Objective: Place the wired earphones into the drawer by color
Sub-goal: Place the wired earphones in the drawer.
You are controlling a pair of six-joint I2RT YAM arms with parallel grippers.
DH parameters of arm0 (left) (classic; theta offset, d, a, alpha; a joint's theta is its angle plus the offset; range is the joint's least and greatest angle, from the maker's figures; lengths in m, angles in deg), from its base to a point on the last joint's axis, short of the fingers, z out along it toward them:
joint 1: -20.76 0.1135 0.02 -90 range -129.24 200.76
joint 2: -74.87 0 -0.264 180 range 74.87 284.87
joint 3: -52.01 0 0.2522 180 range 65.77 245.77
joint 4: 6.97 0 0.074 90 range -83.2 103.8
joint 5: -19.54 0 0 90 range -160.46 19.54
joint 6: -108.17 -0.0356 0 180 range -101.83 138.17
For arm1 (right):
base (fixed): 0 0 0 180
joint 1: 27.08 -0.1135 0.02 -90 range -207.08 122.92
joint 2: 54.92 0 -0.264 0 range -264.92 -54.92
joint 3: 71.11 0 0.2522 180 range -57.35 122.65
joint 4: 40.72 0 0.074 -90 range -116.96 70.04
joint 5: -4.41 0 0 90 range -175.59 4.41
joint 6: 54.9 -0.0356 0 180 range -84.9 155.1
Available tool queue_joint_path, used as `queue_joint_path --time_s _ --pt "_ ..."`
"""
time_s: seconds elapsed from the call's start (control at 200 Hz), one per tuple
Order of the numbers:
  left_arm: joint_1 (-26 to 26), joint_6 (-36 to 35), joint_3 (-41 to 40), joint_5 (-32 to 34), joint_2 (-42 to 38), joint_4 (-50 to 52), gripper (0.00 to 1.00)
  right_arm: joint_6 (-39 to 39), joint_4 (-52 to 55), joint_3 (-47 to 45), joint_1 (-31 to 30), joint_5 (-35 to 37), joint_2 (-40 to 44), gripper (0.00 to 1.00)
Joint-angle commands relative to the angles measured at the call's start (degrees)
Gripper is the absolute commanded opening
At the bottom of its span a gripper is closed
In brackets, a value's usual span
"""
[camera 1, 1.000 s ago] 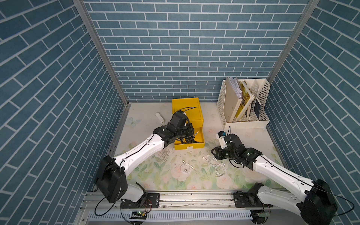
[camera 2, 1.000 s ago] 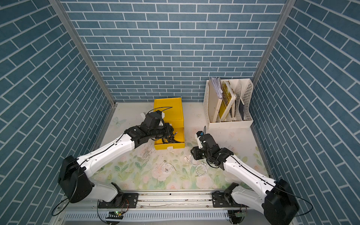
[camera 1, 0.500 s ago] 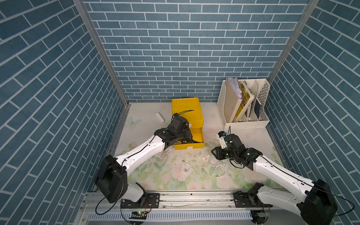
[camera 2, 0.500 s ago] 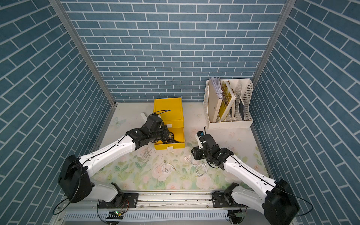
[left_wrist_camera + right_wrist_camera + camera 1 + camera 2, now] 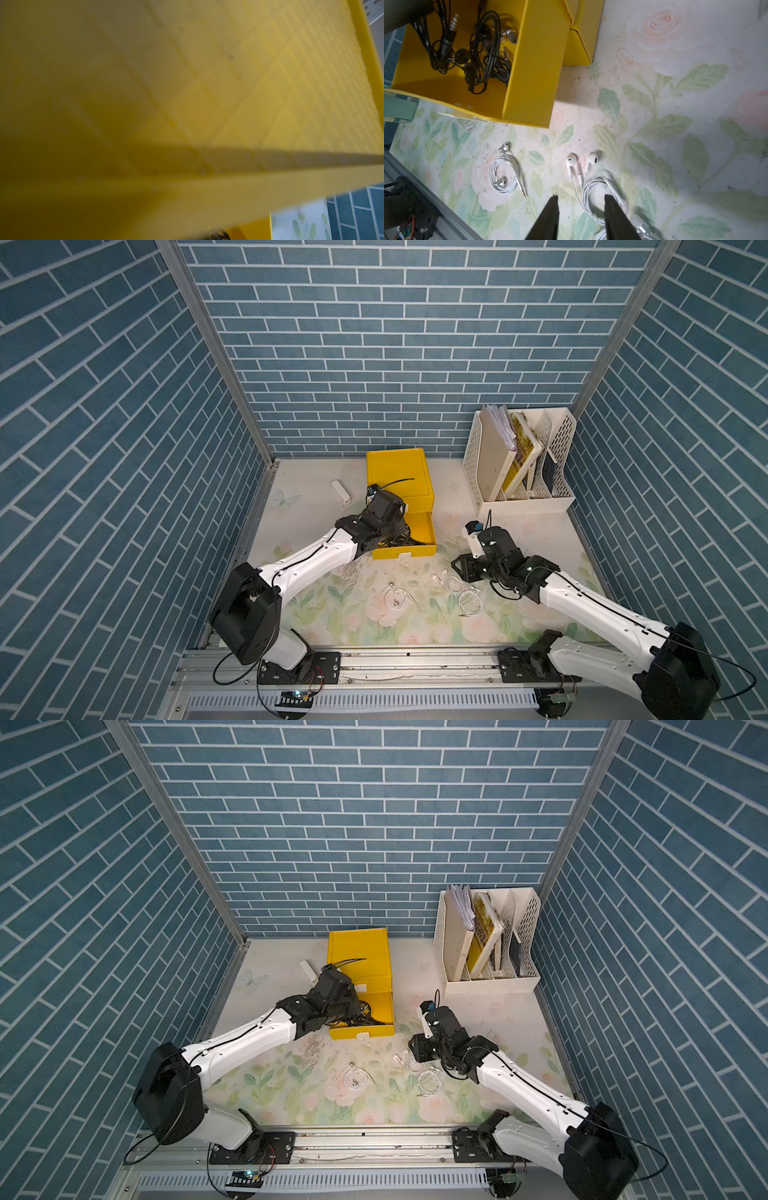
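Note:
My left gripper should next move from over the drawer to steady the cabinet while my right gripper should push the drawer shut (image 5: pixel 362 1033), with black wired earphones in the open drawer (image 5: pixel 365 1017) and white coils outside.
The yellow drawer (image 5: pixel 405 551) (image 5: pixel 361 1032) stands pulled out of its yellow cabinet. Black wired earphones (image 5: pixel 467 47) (image 5: pixel 401 541) lie tangled inside it. My left gripper (image 5: pixel 397 533) reaches into the drawer, its fingers hidden under the wrist; the left wrist view shows mostly the blurred yellow cabinet top (image 5: pixel 270 83). It is shut. Three white wired earphones coils (image 5: pixel 395 597) (image 5: pixel 453 583) (image 5: pixel 469 602) lie on the floral mat. My right gripper (image 5: pixel 581 198) (image 5: pixel 461 572) hovers open low over the white coil (image 5: pixel 602 191), which is partly between its fingers. Another white coil (image 5: pixel 504 176) lies apart.
A white file rack (image 5: pixel 478 472) with books stands at the back right. A small white block (image 5: pixel 340 491) lies left of the cabinet. Flat marks show on the mat by the left arm. A metal rail (image 5: pixel 395 659) runs along the front.
My left wrist has shifted slightly and dipped lower over the open drawer. The right arm and the white coils have not moved.

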Motion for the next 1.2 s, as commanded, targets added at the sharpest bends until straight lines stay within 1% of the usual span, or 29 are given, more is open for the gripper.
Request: queue_joint_path --time_s 0.0,0.135,0.22,0.39,0.54,0.655,0.75,0.805,0.885,0.93,0.99,1.01,1.055,1.085,1.115,1.195 --pt "-0.1 0.4 -2.6 0.4 1.1 -0.1 0.03 1.6 0.9 -0.7 0.2 0.7 0.8 0.39" --pt "-0.1 0.2 -1.8 0.3 2.4 0.9 0.08 1.6 0.9 -0.7 0.2 0.7 0.8 0.39" --pt "-0.2 0.2 -1.8 0.1 3.0 1.3 0.21 1.5 0.8 -0.9 0.2 0.7 1.0 0.39" --pt "-0.1 0.3 -2.2 -0.5 3.2 1.2 0.37 1.4 0.8 -1.1 0.2 0.7 1.3 0.39" --pt "-0.2 0.3 -2.0 -1.0 1.9 1.2 0.41 1.4 0.9 -1.0 0.3 0.8 1.4 0.39" --pt "-0.3 0.1 -1.8 -3.2 -0.3 0.5 0.44 1.0 -0.2 -1.1 0.2 -0.1 1.8 0.39" --pt "-0.9 -1.4 -0.9 -6.6 -2.8 0.4 0.48 -2.0 -5.2 -3.1 0.1 -3.3 3.6 0.38" --pt "-1.3 -2.0 -0.2 -8.1 -4.9 0.9 0.51 -5.6 -10.9 -5.9 0.0 -5.6 5.4 0.36" --pt "-1.9 -3.1 1.2 -9.9 -7.9 2.1 0.53 -11.8 -20.4 -11.1 -1.8 -5.7 8.5 0.31" --pt "-2.3 -3.9 2.2 -10.9 -9.3 3.1 0.53 -14.1 -24.5 -12.9 -4.3 -3.3 9.9 0.29" --pt "-2.6 -4.9 3.4 -12.9 -10.7 4.2 0.52 -15.3 -27.3 -13.8 -8.9 2.6 11.2 0.25" --pt "-2.6 -5.1 3.5 -14.1 -11.2 4.0 0.51 -15.5 -27.7 -13.9 -10.5 5.7 11.6 0.22" --pt "-2.6 -5.8 4.1 -16.7 -12.6 3.3 0.49 -16.7 -28.7 -14.5 -14.3 12.8 13.1 0.12" --pt "-2.6 -6.8 5.1 -17.9 -13.2 3.1 0.48 -17.5 -30.7 -15.8 -16.4 16.7 14.6 0.05" --pt "-2.6 -8.1 6.9 -18.4 -13.4 3.5 0.46 -18.1 -33.5 -17.4 -18.5 19.8 15.9 0.0" --pt "-1.9 -12.3 14.7 -18.4 -12.0 6.5 0.43 -18.6 -38.6 -20.0 -23.6 27.9 17.4 0.0"
